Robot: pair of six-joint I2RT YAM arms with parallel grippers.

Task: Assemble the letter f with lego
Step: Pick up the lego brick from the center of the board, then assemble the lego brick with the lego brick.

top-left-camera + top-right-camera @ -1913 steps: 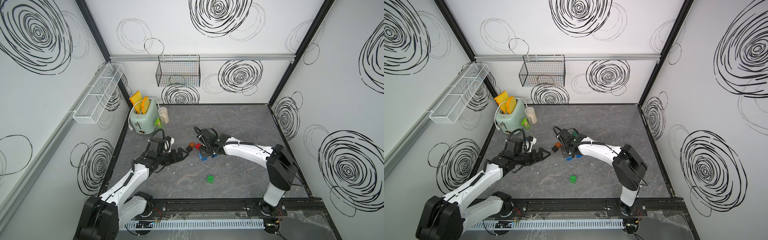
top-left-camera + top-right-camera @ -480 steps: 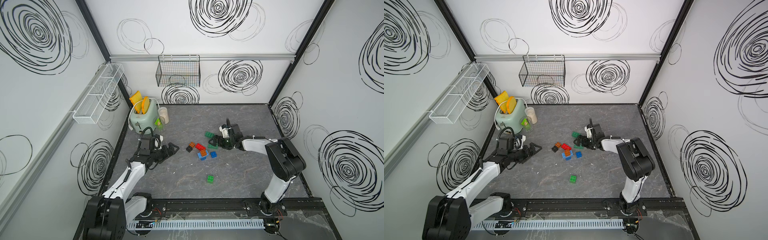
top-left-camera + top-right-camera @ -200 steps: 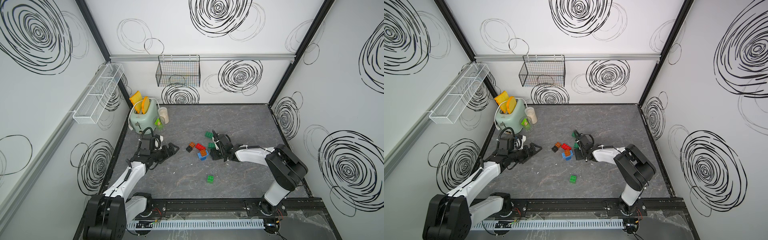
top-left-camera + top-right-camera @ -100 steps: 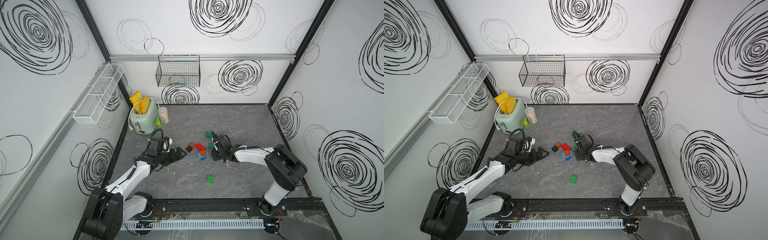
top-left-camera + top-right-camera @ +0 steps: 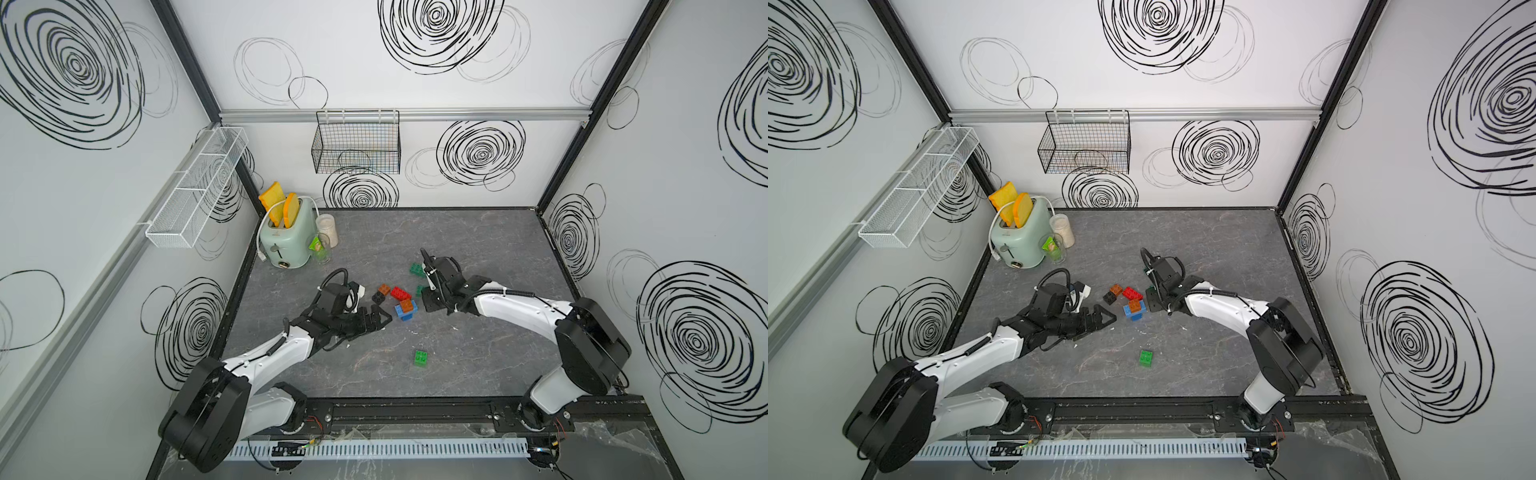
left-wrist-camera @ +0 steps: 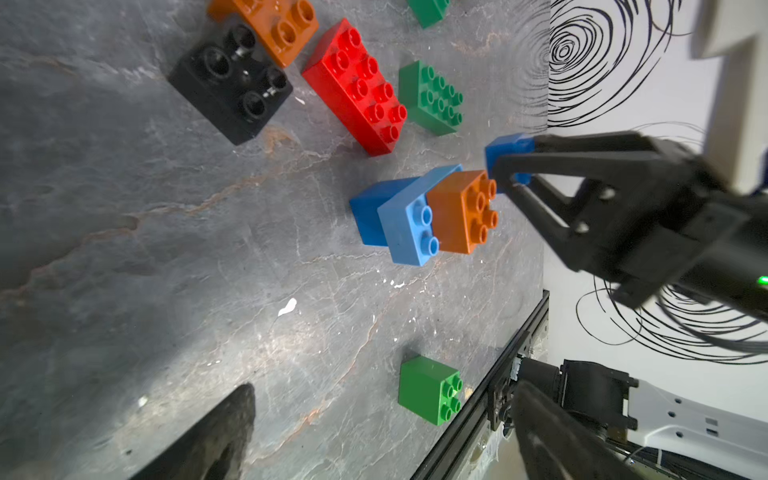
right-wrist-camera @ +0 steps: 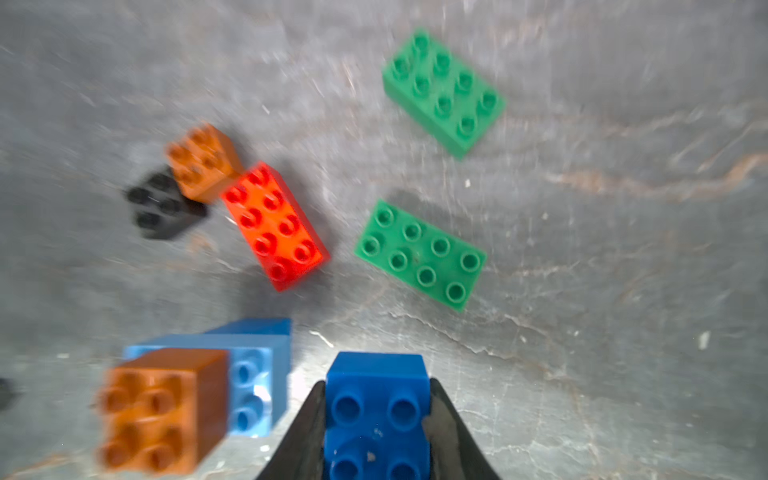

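I should use my right gripper to lift the dark blue brick [image 7: 377, 408], since it hangs low next to the stack, and line it up above the stack's orange brick [image 7: 141, 426] before I press down.
My right gripper [image 7: 376, 382] is shut on a dark blue square lego brick [image 7: 376, 409], held just above the table beside a stack [image 5: 406, 308] of a light blue brick [image 6: 409, 226] with an orange brick [image 6: 463, 212] on top. A red brick [image 5: 400, 293], a black brick [image 5: 378, 297], another orange brick [image 5: 383, 289] and two oblong green bricks [image 7: 419, 255] [image 7: 442, 91] lie behind it. My left gripper [image 5: 384, 322] is open and empty, low over the table just left of the stack. A small green brick [image 5: 1145, 358] lies alone nearer the front.
A mint toaster [image 5: 286, 237] with two slices of toast, a jar [image 5: 327, 230] and a cup [image 5: 320, 249] stand at the back left corner. A black wire basket [image 5: 357, 147] and a white mesh shelf [image 5: 195, 191] hang on the walls.
My right gripper has closed on the dark blue brick beside the stack. My left arm has swung right, toward the bricks, still open.
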